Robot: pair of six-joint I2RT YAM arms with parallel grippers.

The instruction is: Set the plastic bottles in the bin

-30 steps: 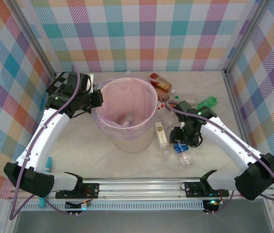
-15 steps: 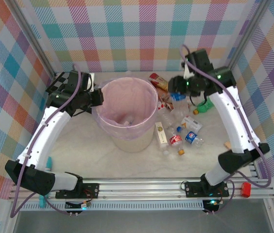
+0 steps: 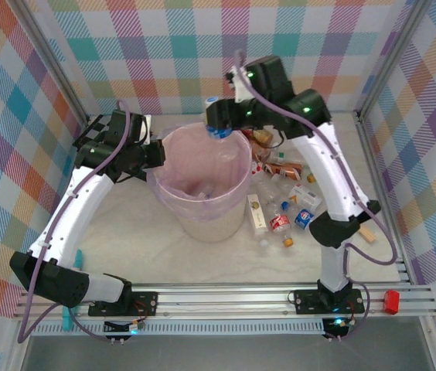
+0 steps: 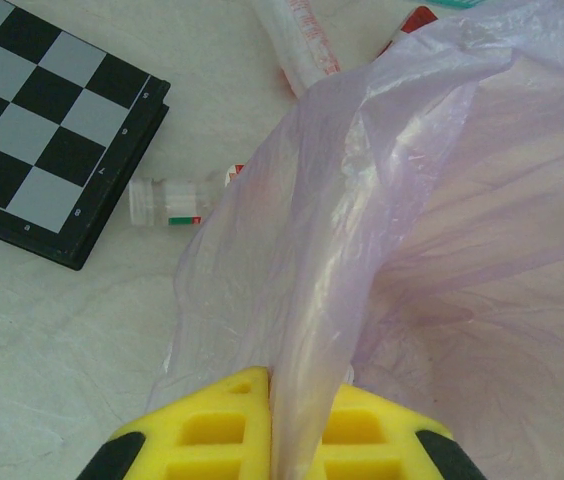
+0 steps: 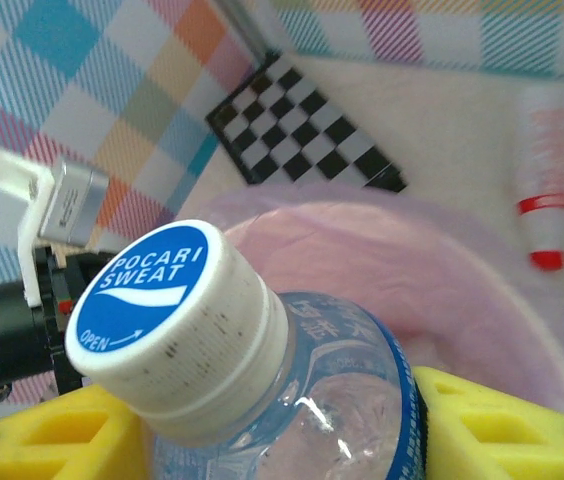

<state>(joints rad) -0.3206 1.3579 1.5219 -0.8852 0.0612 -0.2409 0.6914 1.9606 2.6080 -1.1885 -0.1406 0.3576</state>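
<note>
The bottle hangs above the rim and the bin's opening (image 3: 205,154) is clear, so my right gripper should keep lowering it toward the bin's bottom (image 3: 200,190) until it is well inside.
The bin (image 3: 212,225) is a round cream bucket lined with a lilac bag (image 4: 432,190), standing mid-table. My left gripper (image 3: 153,154) is at its left rim, and its yellow fingers (image 4: 224,420) are shut on a fold of that bag. My right gripper (image 3: 219,124) hangs over the bin's far rim, shut on a clear plastic bottle (image 5: 292,400) with a blue and white cap (image 5: 162,300). The bin's pink inside (image 5: 432,270) lies just beyond that cap. Several more plastic bottles (image 3: 281,222) lie on the table to the right of the bin.
A black-and-white checkerboard (image 4: 42,140) lies behind the bin on the left, with a small bottle (image 4: 167,200) beside it. A red-labelled bottle (image 5: 542,190) lies on the table past the bin. Checked walls close in the back and both sides.
My right arm has lifted from the table right of the bin, swung back and left, and now holds the blue-capped bottle over the bin's far rim. The left arm has not moved.
</note>
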